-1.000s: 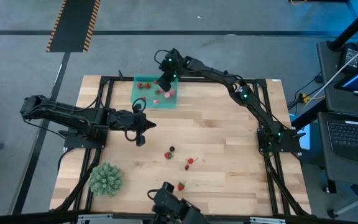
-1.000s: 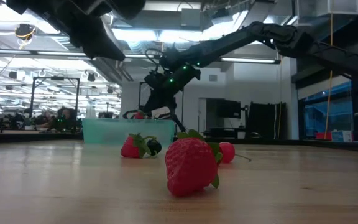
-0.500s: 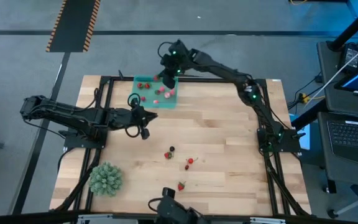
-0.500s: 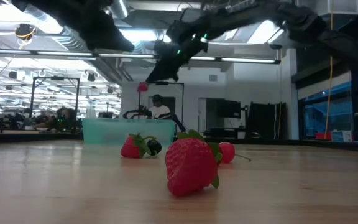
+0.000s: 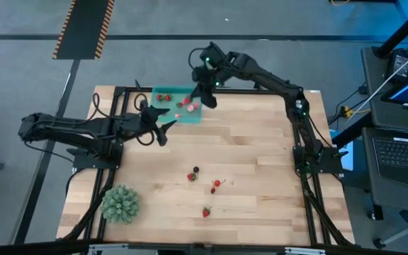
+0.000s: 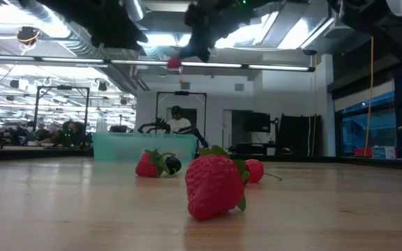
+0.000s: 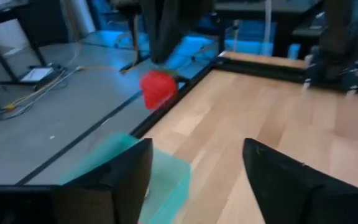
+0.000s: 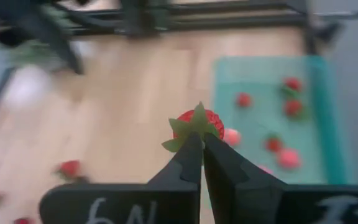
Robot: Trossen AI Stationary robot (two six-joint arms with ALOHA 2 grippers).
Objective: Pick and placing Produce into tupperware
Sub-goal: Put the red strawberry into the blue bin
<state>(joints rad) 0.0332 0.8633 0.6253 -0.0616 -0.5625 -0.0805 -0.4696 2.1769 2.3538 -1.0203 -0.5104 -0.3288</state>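
I should take the strawberry's red body with my left gripper before I place the strawberry in the tupperware, because my right gripper is holding the strawberry's leafy top.
The teal tupperware sits at the table's far edge with several small red and pink fruits of Produce inside. My right gripper is raised high by the tupperware's right end, shut on a red strawberry, which also shows in the low view and the left wrist view. My left gripper stands open and empty at the tupperware's near left corner. More Produce lies loose on the wood: a pair, one and one. My right gripper pinches the strawberry's green leafy top between its two fingertips. The fingers slant downward from above. The fruit hangs off the fingertips, red body beyond them, lifted clear of the tupperware and the table.
A spiky green ball rests near the table's near left corner. Black frame rails run along the table's edges. In the low view a large strawberry lies close to the camera. A person sits in the room beyond.
My right gripper has risen from the tupperware and drifted toward the table's right edge, carrying the strawberry up with it. My left gripper has moved toward the far edge, up to the tupperware's near left corner.
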